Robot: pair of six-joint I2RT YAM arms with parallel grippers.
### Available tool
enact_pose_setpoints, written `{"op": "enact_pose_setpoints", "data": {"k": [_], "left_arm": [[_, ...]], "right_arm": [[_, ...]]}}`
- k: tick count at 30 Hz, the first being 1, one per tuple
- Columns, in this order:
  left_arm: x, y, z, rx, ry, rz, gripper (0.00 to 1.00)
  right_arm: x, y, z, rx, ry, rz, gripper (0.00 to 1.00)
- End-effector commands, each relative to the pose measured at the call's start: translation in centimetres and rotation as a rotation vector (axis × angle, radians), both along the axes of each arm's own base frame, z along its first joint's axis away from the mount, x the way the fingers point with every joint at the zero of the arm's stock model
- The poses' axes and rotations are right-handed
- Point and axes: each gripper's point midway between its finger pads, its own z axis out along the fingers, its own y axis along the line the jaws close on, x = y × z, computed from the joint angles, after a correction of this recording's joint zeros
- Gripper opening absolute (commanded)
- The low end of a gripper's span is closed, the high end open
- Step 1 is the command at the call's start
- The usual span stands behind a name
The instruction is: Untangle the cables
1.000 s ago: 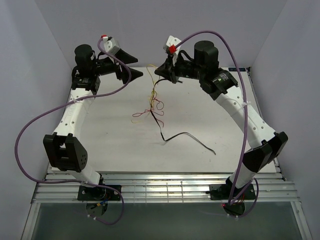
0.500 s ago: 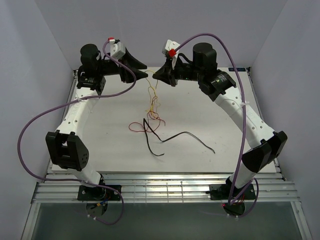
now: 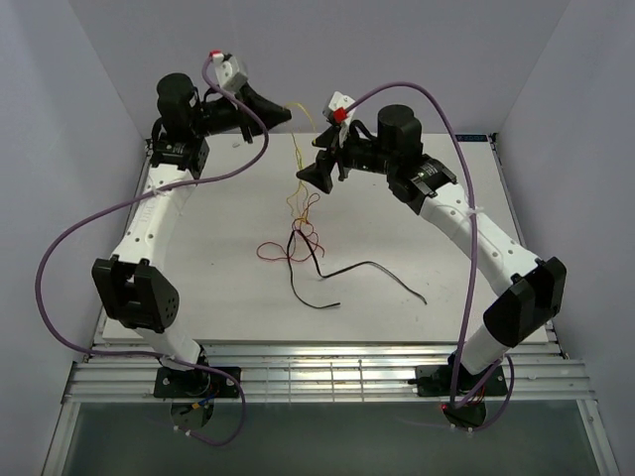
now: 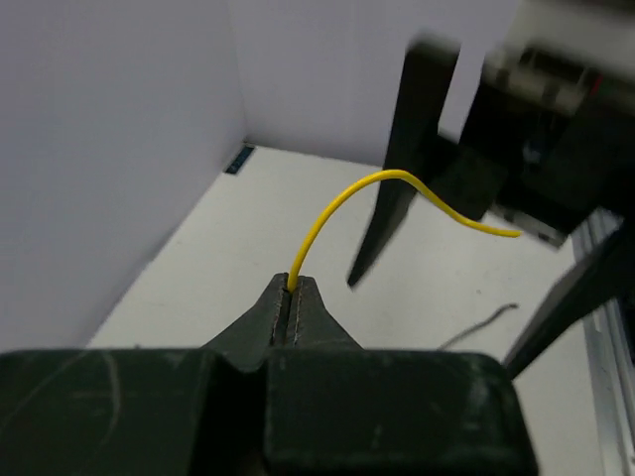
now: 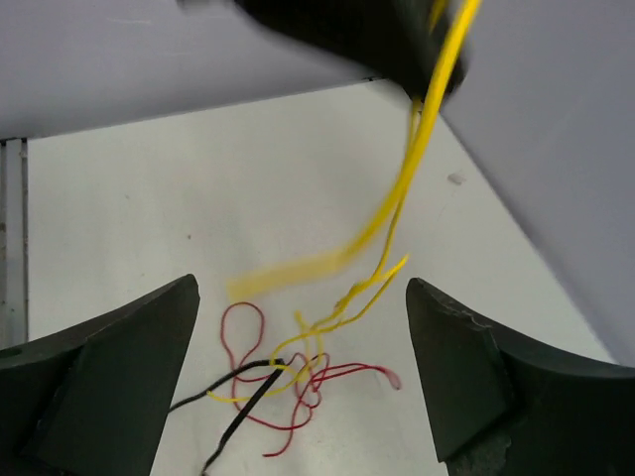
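Observation:
The yellow cable's lower end (image 3: 298, 220) is hanging tangled up in the red loops, so my left gripper needs to go up higher before my right gripper pulls the red cable (image 3: 313, 201) away.
My left gripper (image 3: 287, 116) is raised at the back of the table and shut on one end of the yellow cable (image 3: 301, 151). A short yellow tail (image 4: 342, 201) curls out past the tips (image 4: 294, 288). The rest hangs down into a knot on the table with the red cable (image 3: 270, 250) and the black cable (image 3: 367, 265). My right gripper (image 3: 311, 176) hovers open just right of the hanging yellow strand, holding nothing. From the right wrist, the yellow cable (image 5: 417, 169), red loops (image 5: 243, 327) and black cable (image 5: 233, 421) lie between and below its wide fingers (image 5: 109, 367).
The white table (image 3: 427, 218) has walls close on the left, back and right. Thick purple cables (image 3: 60, 258) loop off both arms. A metal rail (image 3: 327, 372) runs along the near edge by the arm bases.
My left gripper has shut on the yellow cable and lifted it. My right gripper has opened, let go and dropped lower. The black cable's end now lies on the table.

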Motion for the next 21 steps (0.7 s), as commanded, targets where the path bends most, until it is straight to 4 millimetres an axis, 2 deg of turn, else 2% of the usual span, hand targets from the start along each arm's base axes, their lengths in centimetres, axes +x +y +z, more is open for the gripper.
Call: {"op": "enact_pose_setpoints", "data": {"k": [1,2,3,4,5,7,8,10,12,13,14,15,16,17,18,20,21], "left_arm": [[0.7,2.2,13.7,-0.160,-0.293,0.232,0.00],[0.7,2.6,16.1,-0.189,-0.348,0.259,0.00],[2.5,2.8,17.2,-0.211,-0.372,0.295,0.00],[0.4,4.2,23.8,-0.302,-0.524,0.365,0.00],[-0.2,5.0,26.3,-0.331,-0.609,0.397,0.00],[-3.1,6.0,30.8,-0.401,-0.817,0.413,0.00],[-4.1,6.3,31.6,-0.416,-0.866,0.413,0.00],[-6.5,6.5,32.8,-0.450,-0.923,0.389,0.00],[-6.5,5.7,31.6,-0.431,-0.848,0.325,0.00],[-6.5,5.3,30.9,-0.416,-0.822,0.303,0.00],[-6.0,5.0,29.6,-0.394,-0.773,0.288,0.00],[-5.9,4.9,29.2,-0.406,-0.721,0.277,0.00],[-5.8,4.8,28.9,-0.411,-0.686,0.270,0.00],[-5.6,4.7,28.6,-0.414,-0.652,0.263,0.00],[-5.8,4.4,28.2,-0.408,-0.629,0.243,0.00],[-5.9,4.1,27.8,-0.414,-0.572,0.211,0.00],[-6.0,3.9,27.5,-0.405,-0.557,0.194,0.00]], "right_arm": [[1.6,-0.1,-3.0,0.078,0.100,-0.064,0.90],[1.8,0.2,-4.0,0.084,0.126,-0.065,0.90],[2.0,0.5,-5.1,0.090,0.147,-0.059,0.90],[2.1,1.0,-6.4,0.104,0.219,-0.060,0.90],[2.3,1.2,-6.9,0.114,0.243,-0.062,0.90],[3.0,1.6,-8.9,0.117,0.273,-0.079,0.90],[3.2,1.7,-9.6,0.116,0.292,-0.086,0.90],[4.1,2.0,-11.5,0.098,0.326,-0.110,0.90],[4.6,2.4,-12.3,0.091,0.342,-0.111,0.98],[5.1,2.8,-13.2,0.083,0.355,-0.115,0.91],[5.8,2.9,-12.7,0.095,0.347,-0.129,0.71],[6.3,3.1,-12.7,0.104,0.361,-0.147,0.65],[7.2,3.1,-13.3,0.103,0.377,-0.176,0.62],[7.8,3.0,-12.3,0.125,0.370,-0.183,0.64],[7.9,3.1,-11.7,0.144,0.382,-0.190,0.72],[8.2,2.7,-10.1,0.187,0.346,-0.204,0.95],[8.2,2.6,-9.5,0.203,0.332,-0.208,0.97]]}}
